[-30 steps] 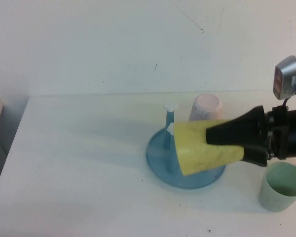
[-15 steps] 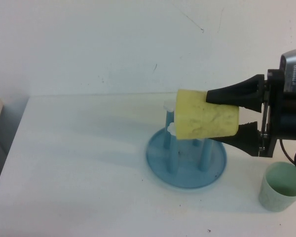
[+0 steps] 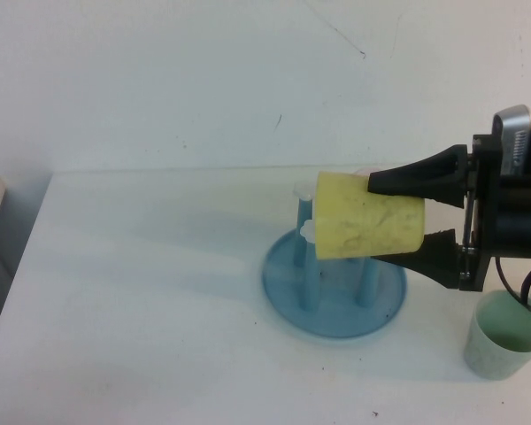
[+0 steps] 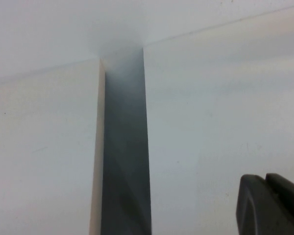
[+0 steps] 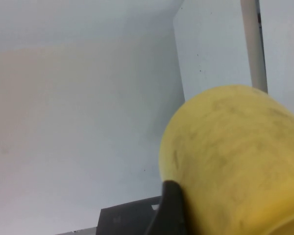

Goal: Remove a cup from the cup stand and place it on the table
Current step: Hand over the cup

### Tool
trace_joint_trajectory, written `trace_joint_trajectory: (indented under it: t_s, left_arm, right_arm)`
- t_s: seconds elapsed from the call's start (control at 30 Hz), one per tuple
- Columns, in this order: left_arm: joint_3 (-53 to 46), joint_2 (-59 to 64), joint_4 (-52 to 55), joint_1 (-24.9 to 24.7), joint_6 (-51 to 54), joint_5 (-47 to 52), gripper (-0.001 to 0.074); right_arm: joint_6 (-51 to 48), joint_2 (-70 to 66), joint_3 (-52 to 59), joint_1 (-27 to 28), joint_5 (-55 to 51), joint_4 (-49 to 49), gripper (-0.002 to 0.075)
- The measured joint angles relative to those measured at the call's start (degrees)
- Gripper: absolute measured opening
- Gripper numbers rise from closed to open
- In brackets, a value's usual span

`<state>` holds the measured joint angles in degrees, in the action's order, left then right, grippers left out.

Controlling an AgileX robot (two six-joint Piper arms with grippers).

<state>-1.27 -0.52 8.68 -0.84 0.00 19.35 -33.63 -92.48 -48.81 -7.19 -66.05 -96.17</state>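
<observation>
The robot's right gripper is holding the yellow cup on its side by its base [image 3: 413,217], so the left gripper should move in and grab the cup by its rim [image 3: 321,216].
My right gripper [image 3: 378,221] is shut on the yellow cup [image 3: 367,227], one finger above it and one below. It holds the cup on its side in the air above the blue cup stand [image 3: 288,292], clear of the pegs [image 3: 306,266] with white caps. In the right wrist view the cup [image 5: 235,161] fills the lower corner, with one black finger [image 5: 171,210] against it. My left gripper [image 4: 266,180] is out of the high view. Its wrist view shows its fingertips together, over the white table [image 3: 142,310] near an edge gap.
A pale green cup [image 3: 504,341] stands upright on the table at the right, below my right arm. The pink cup is mostly hidden behind the yellow cup. A dark gap [image 4: 125,161] runs between the table and a side surface.
My right gripper has rolled about its axis and raised the yellow cup a little higher over the stand. In the last half second it barely moved.
</observation>
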Motion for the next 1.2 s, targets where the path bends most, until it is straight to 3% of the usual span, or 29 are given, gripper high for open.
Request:
trace_joint_trajectory:
  t_s: [0.1, 0.27, 0.37, 0.77, 0.87, 1.0, 1.2]
  left_arm:
    - [-0.1, 0.0, -3.8, 0.0, -2.5, -1.5, -0.0003]
    - [-0.3, 0.0, -34.3, 0.0, -20.1, -15.3, -0.0003]
    - [-0.3, 0.0, -45.4, 0.0, -22.8, -20.9, -0.0003]
    - [-0.3, 0.0, -53.8, 0.0, -21.1, -24.3, -0.0003]
    - [-0.3, 0.2, -52.8, 0.0, -20.7, -19.7, -0.0003]
    - [3.4, 6.2, -51.9, 0.0, -12.7, -2.5, -0.0003]
    - [15.2, 22.1, -64.9, -0.1, 18.3, 16.2, -0.0003]
  right_arm:
    - [-1.2, -0.1, 0.0, 0.0, -0.1, -0.1, 0.0587]
    - [-4.0, -0.1, 0.0, 0.0, -0.2, -0.1, 0.0587]
    - [-4.3, -0.1, 0.0, 0.0, -0.2, -0.1, 0.0587]
    - [-5.9, -0.3, 0.0, 0.0, -0.2, -0.1, 0.0587]
    - [-7.0, -0.3, 0.0, 0.0, -0.2, -0.1, 0.0587]
    - [-7.3, -0.3, 0.0, 0.0, -0.2, -0.1, 0.0587]
    - [-8.3, -0.3, 0.0, 0.0, -0.2, -0.1, 0.0587]
